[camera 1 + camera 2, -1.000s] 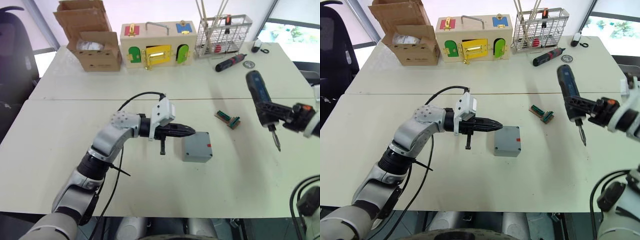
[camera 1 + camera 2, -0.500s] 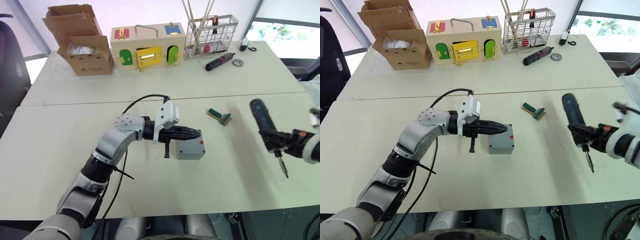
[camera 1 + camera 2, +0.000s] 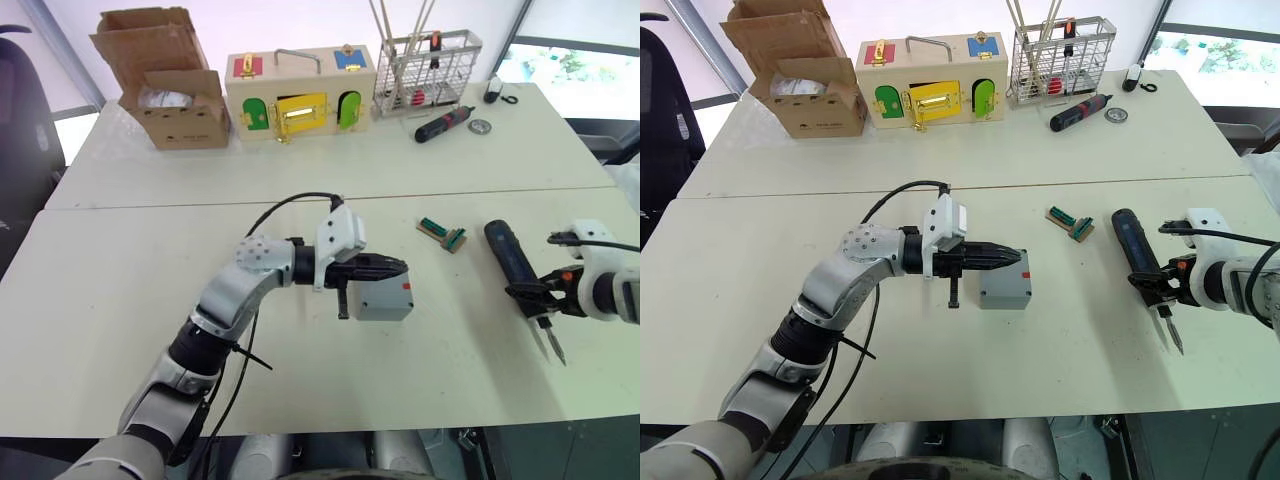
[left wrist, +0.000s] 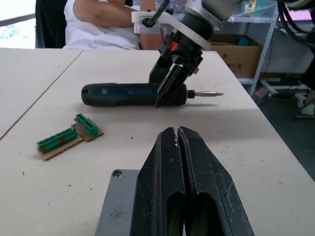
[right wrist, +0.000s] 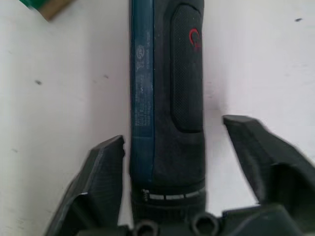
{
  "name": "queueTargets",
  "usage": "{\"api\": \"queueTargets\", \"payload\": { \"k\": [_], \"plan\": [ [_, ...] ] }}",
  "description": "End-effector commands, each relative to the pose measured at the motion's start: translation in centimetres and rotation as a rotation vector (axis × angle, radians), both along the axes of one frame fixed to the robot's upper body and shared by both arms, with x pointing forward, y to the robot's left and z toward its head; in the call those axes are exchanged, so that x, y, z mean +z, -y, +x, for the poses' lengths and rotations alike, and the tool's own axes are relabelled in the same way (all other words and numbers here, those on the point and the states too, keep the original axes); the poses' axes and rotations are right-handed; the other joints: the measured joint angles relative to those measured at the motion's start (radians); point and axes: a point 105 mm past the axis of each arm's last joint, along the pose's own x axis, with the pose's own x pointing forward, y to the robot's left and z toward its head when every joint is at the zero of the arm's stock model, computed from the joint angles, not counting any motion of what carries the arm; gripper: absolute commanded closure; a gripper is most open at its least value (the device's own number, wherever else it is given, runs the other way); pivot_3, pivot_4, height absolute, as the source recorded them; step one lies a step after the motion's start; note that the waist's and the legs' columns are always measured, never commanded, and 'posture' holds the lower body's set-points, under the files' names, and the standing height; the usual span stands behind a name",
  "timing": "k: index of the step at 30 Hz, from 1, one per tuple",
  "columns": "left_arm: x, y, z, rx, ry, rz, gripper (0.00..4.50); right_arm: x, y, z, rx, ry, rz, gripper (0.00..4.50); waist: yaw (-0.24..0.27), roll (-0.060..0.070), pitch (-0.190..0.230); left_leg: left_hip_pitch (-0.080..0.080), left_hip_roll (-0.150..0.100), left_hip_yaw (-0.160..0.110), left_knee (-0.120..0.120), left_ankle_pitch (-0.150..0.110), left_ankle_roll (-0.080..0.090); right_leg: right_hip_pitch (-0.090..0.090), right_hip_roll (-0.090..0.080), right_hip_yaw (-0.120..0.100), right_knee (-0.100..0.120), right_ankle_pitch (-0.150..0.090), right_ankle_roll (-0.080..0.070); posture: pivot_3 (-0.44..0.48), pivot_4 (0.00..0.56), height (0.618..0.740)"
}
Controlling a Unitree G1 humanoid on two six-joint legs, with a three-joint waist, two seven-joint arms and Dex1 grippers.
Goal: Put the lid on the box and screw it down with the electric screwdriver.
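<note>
The electric screwdriver [image 3: 512,256] will roll and straighten up between the robot's fingers when the robot closes them on it, because the blue label [image 5: 142,93] is turned to one side.
The grey box [image 3: 383,300], red mark on its side, stands mid-table. Its flat grey top with a corner screw hole [image 4: 116,173] looks like the lid; I cannot tell if it is seated. My left gripper [image 3: 401,266] is shut and empty, hovering just over that top. To the right, the electric screwdriver [image 3: 506,253] lies flat on the table with its bit pointing toward the near edge. My right gripper [image 5: 172,130] is open and straddles the tool's front end. Both fingers [image 5: 106,162] stand clear of its body.
A green connector on a card scrap [image 3: 442,235] lies between the box and the screwdriver. At the back are a cardboard box [image 3: 175,85], a wooden latch box [image 3: 300,92], a wire rack [image 3: 428,70] and a small black-and-red screwdriver [image 3: 445,124]. A person [image 4: 98,24] sits beyond the table.
The right arm has come down and laid the electric screwdriver on the table, and its fingers have opened off it. The left gripper has stayed shut over the box. The head camera has shifted.
</note>
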Motion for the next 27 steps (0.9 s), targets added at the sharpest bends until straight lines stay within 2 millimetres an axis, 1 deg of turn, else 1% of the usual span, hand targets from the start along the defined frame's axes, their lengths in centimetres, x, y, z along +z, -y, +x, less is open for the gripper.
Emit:
{"api": "queueTargets", "payload": {
  "k": [1,3,6,8,13,16,19,20,24,26,27],
  "plan": [
    [0.7,0.2,-0.1,-0.008,0.047,-0.023,4.5,1.2,0.5,-0.1,0.051,-0.044,-0.042,0.04,0.0,0.0,0.0,0.0,0.0,0.0,0.0,0.0,0.0,0.0,0.0,0.0,0.0,0.0,0.0,0.0,0.15,0.737],
    [0.7,0.4,-0.1,-0.008,0.05,-0.026,4.5,1.2,0.6,-0.2,0.06,-0.08,-0.028,0.04,0.0,0.0,0.0,0.0,0.0,0.0,0.0,0.0,0.0,0.0,0.0,0.0,-0.001,0.0,0.0,0.0,0.15,0.737],
    [0.8,0.8,-0.3,-0.016,0.05,-0.043,4.5,1.5,-0.2,-0.5,0.077,-0.176,0.062,0.04,-0.001,0.0,0.0,0.0,0.0,0.0,0.0,0.0,0.0,0.0,0.0,0.0,-0.001,0.0,0.0,0.0,0.15,0.737],
    [0.7,1.0,-0.3,-0.017,0.047,-0.052,4.5,1.2,-0.2,-0.3,0.067,-0.225,0.078,0.04,-0.001,0.0,0.0,0.0,0.0,0.0,0.0,0.0,0.0,0.0,0.0,0.0,-0.002,0.0,0.0,0.0,0.15,0.737],
    [0.7,1.3,-0.4,0.0,0.045,-0.068,4.5,0.4,-0.1,0.6,0.053,-0.301,0.049,0.04,0.0,0.0,0.0,0.0,0.0,0.0,0.0,0.0,0.0,0.0,0.0,0.0,-0.003,0.0,0.0,0.0,0.15,0.737],
    [0.7,1.1,-0.3,0.024,0.039,-0.077,4.5,-0.4,-0.3,0.6,0.09,-0.365,-0.009,0.04,0.0,0.0,0.0,0.0,0.0,0.0,-0.001,0.0,0.0,0.0,0.0,0.0,-0.004,0.0,0.0,0.0,0.15,0.737],
    [0.5,1.0,-0.3,0.04,0.034,-0.082,4.5,-1.3,-0.1,0.2,0.122,-0.425,-0.067,0.72,0.002,-0.001,0.0,0.0,0.0,0.0,-0.001,0.0,0.0,0.001,0.0,-0.001,-0.005,0.0,0.0,0.0,0.15,0.737],
    [0.5,1.0,-0.3,0.041,0.034,-0.083,4.5,-1.4,0.0,0.2,0.123,-0.433,-0.071,1.09,0.003,-0.001,0.0,0.0,0.0,0.0,-0.001,0.0,0.0,0.001,0.0,-0.001,-0.005,0.0,0.0,0.0,0.15,0.737],
    [0.4,1.3,-0.3,0.047,0.037,-0.086,4.5,-1.8,-0.1,0.8,0.099,-0.455,-0.042,2.19,0.002,-0.003,-0.001,0.0,0.0,-0.001,-0.001,0.0,0.0,0.002,0.0,-0.001,-0.006,0.0,0.0,0.0,0.15,0.737],
    [0.4,1.4,-0.3,0.05,0.038,-0.088,4.5,-2.0,-0.2,0.8,0.092,-0.478,-0.022,2.6,0.001,-0.005,-0.002,0.0,0.0,-0.001,-0.001,0.0,-0.001,0.002,0.0,-0.001,-0.006,0.0,0.0,0.0,0.15,0.737],
    [0.4,1.5,-0.3,0.051,0.038,-0.089,4.5,-2.1,-0.3,0.8,0.087,-0.487,-0.012,2.62,0.001,-0.005,-0.002,0.0,0.0,-0.001,-0.001,0.0,-0.001,0.002,0.0,-0.001,-0.006,0.0,0.0,0.0,0.15,0.737]
  ]
}}
